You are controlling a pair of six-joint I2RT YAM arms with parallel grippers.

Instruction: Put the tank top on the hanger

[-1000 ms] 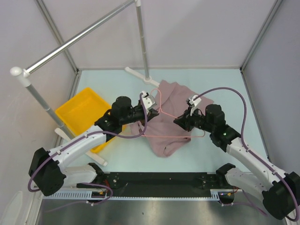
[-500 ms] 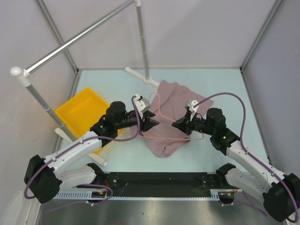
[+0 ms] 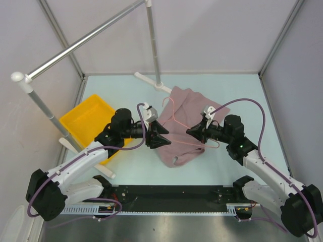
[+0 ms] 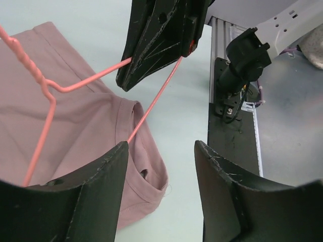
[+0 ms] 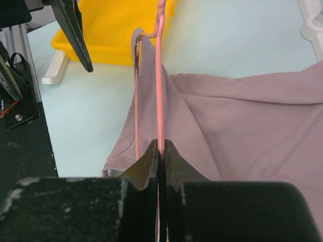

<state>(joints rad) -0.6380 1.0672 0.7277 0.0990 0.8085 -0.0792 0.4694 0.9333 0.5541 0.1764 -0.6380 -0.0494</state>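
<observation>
My right gripper is holding the hanger's uncovered side (image 4: 96, 75), so next my left gripper takes the hanger's other side (image 4: 41, 136) to free my right gripper for the tank top.
The mauve-pink tank top (image 3: 184, 126) lies crumpled on the table between the two arms. The thin pink hanger (image 3: 174, 118) is tilted above it, hook toward the far side. My right gripper (image 3: 194, 132) is shut on the hanger's wire, and in the right wrist view the wire (image 5: 159, 75) runs straight out from the closed gripper (image 5: 161, 144). The tank top (image 5: 137, 45) lies on the table below the hanger. My left gripper (image 3: 160, 139) hangs open just left of the hanger, over the top's near hem (image 4: 146, 171), holding nothing (image 4: 161, 147).
A yellow bin (image 3: 91, 123) sits at the left beside a white post (image 3: 45, 111). The grey rail (image 3: 86, 40) crosses overhead to an upright pole (image 3: 154, 45) whose white foot (image 3: 149, 80) stands just beyond the tank top. Black base rail (image 3: 171, 194) along the near edge.
My left gripper was shut near the hanger's neck. It has opened, let go and drawn back toward the near left. The right gripper still holds the hanger, shifted slightly.
</observation>
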